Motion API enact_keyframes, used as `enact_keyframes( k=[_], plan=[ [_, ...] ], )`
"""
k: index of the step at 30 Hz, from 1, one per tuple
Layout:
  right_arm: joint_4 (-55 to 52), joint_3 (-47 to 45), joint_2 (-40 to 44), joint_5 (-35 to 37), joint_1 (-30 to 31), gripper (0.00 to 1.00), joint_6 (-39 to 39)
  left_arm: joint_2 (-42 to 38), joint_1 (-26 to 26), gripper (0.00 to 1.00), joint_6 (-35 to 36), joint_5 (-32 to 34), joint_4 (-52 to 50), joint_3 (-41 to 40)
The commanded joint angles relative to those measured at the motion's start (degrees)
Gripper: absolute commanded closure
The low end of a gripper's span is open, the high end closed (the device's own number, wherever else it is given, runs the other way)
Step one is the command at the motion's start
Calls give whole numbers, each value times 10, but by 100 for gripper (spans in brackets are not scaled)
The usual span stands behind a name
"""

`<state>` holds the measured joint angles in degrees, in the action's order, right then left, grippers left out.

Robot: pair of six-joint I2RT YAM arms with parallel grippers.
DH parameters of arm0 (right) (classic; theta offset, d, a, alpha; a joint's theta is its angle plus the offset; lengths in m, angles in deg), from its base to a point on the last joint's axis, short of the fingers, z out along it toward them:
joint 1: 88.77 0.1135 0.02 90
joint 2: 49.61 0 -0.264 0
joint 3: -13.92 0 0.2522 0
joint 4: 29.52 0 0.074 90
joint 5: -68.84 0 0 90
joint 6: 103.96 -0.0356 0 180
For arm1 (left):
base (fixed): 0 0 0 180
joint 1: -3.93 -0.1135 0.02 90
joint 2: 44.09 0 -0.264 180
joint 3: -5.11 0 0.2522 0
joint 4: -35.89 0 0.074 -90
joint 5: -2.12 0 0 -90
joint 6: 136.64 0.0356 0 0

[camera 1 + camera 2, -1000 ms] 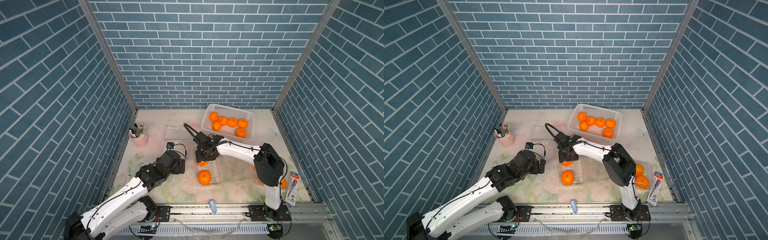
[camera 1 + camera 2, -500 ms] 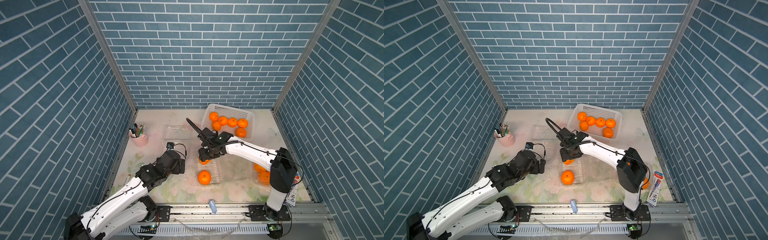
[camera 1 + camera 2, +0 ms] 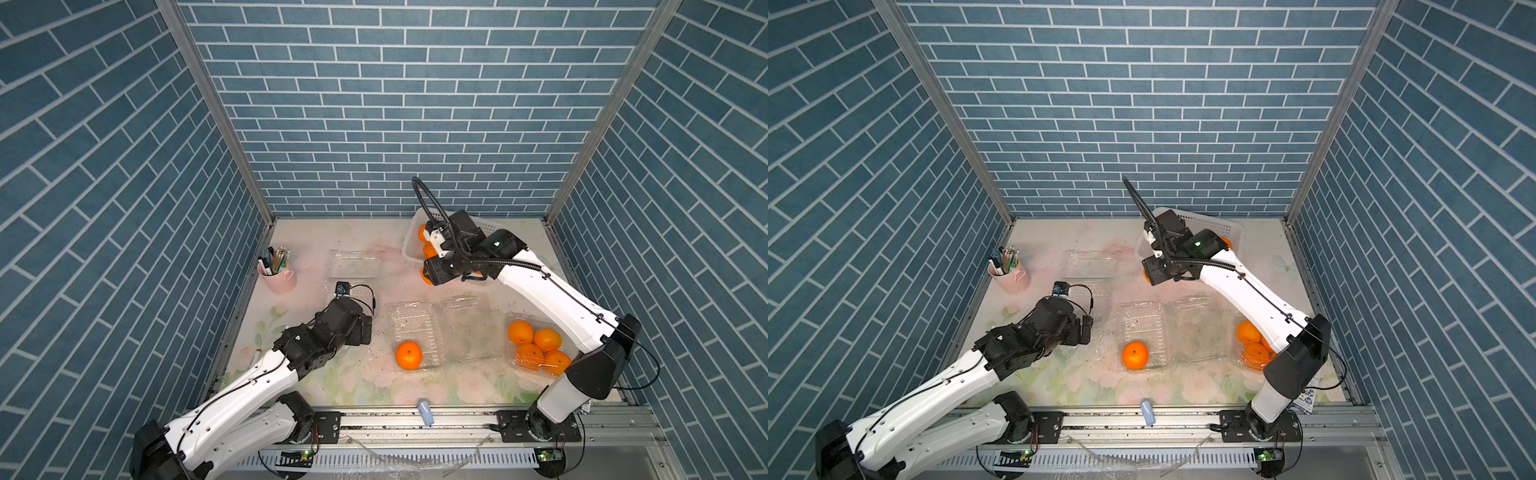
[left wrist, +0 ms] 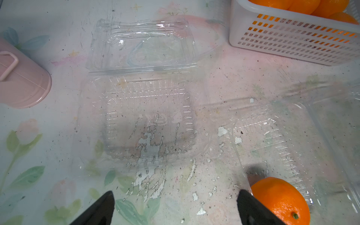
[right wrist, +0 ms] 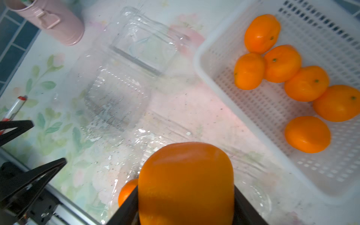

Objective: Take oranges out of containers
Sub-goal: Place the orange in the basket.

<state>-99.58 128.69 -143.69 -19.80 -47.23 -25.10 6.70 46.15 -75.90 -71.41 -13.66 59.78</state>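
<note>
The bottom (image 5: pixel 274 108) is open by the white basket's near side. My right gripper should go on moving its orange over the basket's rim (image 5: pixel 245 114) before it lets it go low in that gap.
My right gripper (image 5: pixel 186 194) is shut on one of the oranges (image 5: pixel 186 181) and holds it in the air beside the white basket's near corner, as both top views show (image 3: pixel 426 276) (image 3: pixel 1145 274). Below it an open clear container (image 3: pixel 411 324) has one orange (image 3: pixel 409 354) at its near end. To the right, another container (image 3: pixel 536 323) holds several oranges (image 3: pixel 534 345). A third container (image 3: pixel 353 266) lies open and empty at the back. My left gripper (image 4: pixel 175 194) hovers open and empty left of the middle container, its right fingertip close to that orange (image 4: pixel 280 198).
The white basket (image 3: pixel 494 226) at the back right holds several oranges (image 5: pixel 282 62). A pink cup of pens (image 3: pixel 277 272) stands at the back left. A loose pen (image 5: pixel 14 107) lies by the left wall. A small blue object (image 3: pixel 425 412) rests on the front rail.
My right gripper has lifted its orange out of the middle container and carried it back and right towards the basket. The left arm has stayed still.
</note>
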Motion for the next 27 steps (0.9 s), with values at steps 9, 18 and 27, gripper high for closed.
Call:
enact_keyframes(
  k=[9, 18, 27],
  plan=[
    [-49, 127, -138, -23, -139, 64, 108, 3, -7, 1, 4, 8, -14, 15],
    [-73, 246, -284, -60, -198, 67, 135, 4, -11, 1, 0, 10, -16, 14],
    [-85, 277, -364, -51, -208, 68, 158, 1, -12, 1, -5, 13, -19, 11]
  ],
)
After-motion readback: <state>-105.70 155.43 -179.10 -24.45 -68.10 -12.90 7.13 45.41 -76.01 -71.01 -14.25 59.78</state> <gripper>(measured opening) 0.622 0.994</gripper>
